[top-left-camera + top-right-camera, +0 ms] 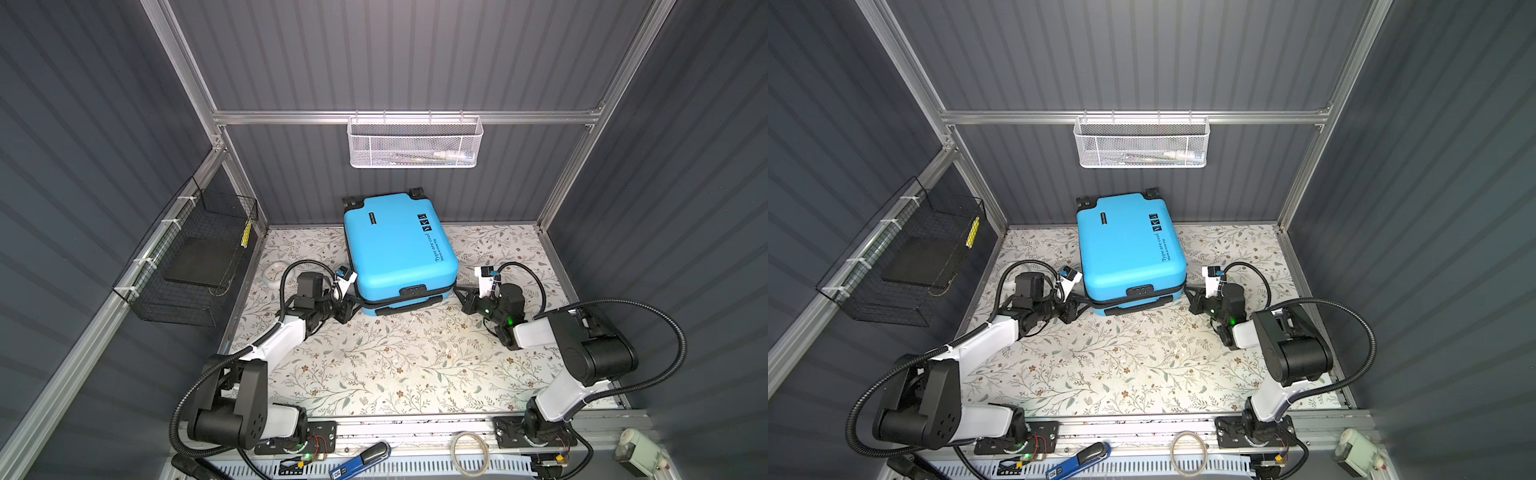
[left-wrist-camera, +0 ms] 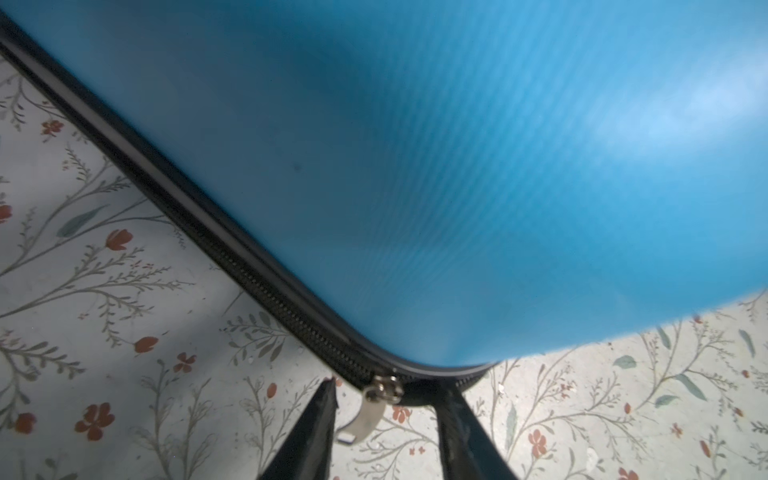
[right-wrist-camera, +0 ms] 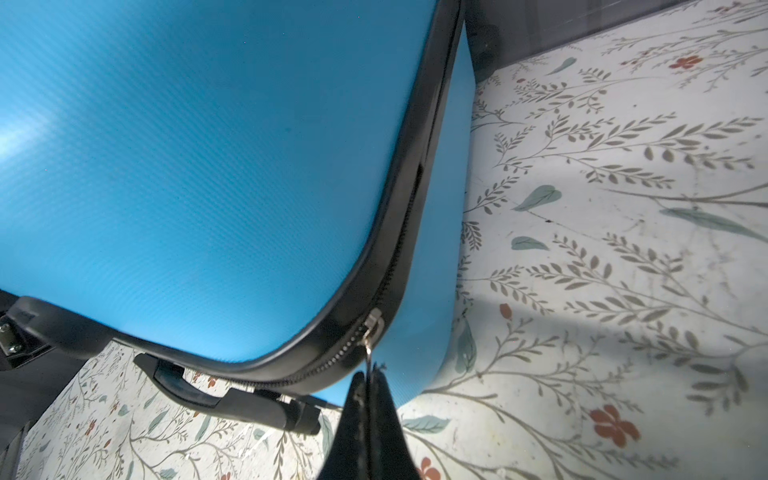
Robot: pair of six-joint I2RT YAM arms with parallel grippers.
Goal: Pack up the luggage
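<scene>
The silver zipper pull (image 2: 372,409) lies at a slant across my left gripper's open fingers, so I should move back and line the fingers up with the pull's tip (image 2: 348,436) before I pinch.
The luggage (image 1: 399,249) (image 1: 1129,249), a bright blue hard-shell suitcase, lies flat with its lid down on the floral table in both top views. Its black handle (image 3: 232,399) faces the front. My left gripper (image 2: 386,395) (image 1: 353,305) stands open at the front left corner. Its fingers (image 2: 320,428) straddle a silver zipper pull (image 2: 370,415) without pinching it. My right gripper (image 3: 369,376) (image 1: 459,291) is at the front right corner, shut on the other zipper pull (image 3: 368,353), which hangs from its slider (image 3: 372,324).
A white mesh basket (image 1: 415,143) hangs on the back rail. A black wire basket (image 1: 195,257) is fixed to the left wall. A small white dish (image 1: 272,274) sits behind the left arm. A blue tool (image 1: 361,457) and a cord loop (image 1: 469,453) lie on the front rail.
</scene>
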